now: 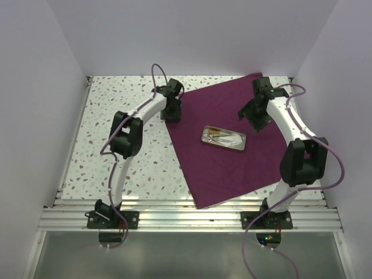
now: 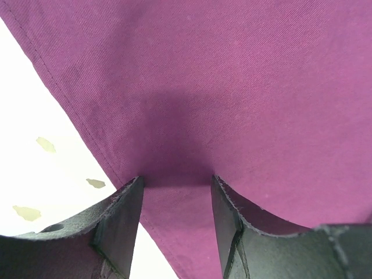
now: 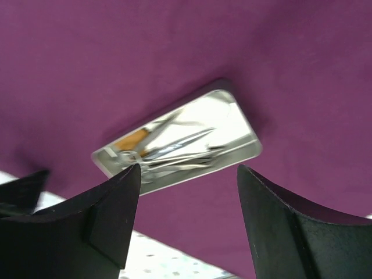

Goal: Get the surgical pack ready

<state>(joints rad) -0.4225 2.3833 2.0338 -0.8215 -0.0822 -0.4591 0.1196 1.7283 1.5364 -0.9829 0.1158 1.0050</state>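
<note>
The cloth is crooked toward the right gripper's side, so the robot should pull it to the middle before the right gripper straightens the tray's end.
The plum-purple cloth of the surgical pack lies spread flat like a diamond on the table. A small shiny steel tray sits at its centre, holding scissors-like instruments and an orange strip. My left gripper is down at the cloth's left edge. In the left wrist view it is open, its fingertips resting on the flat cloth just inside the hem. My right gripper hovers over the cloth's right part. It stands wide open and empty, with the tray beyond it.
The speckled white table shows to the left of the cloth and along the back. White walls close in the left, right and back sides. An aluminium rail carrying both arm bases runs along the near edge.
</note>
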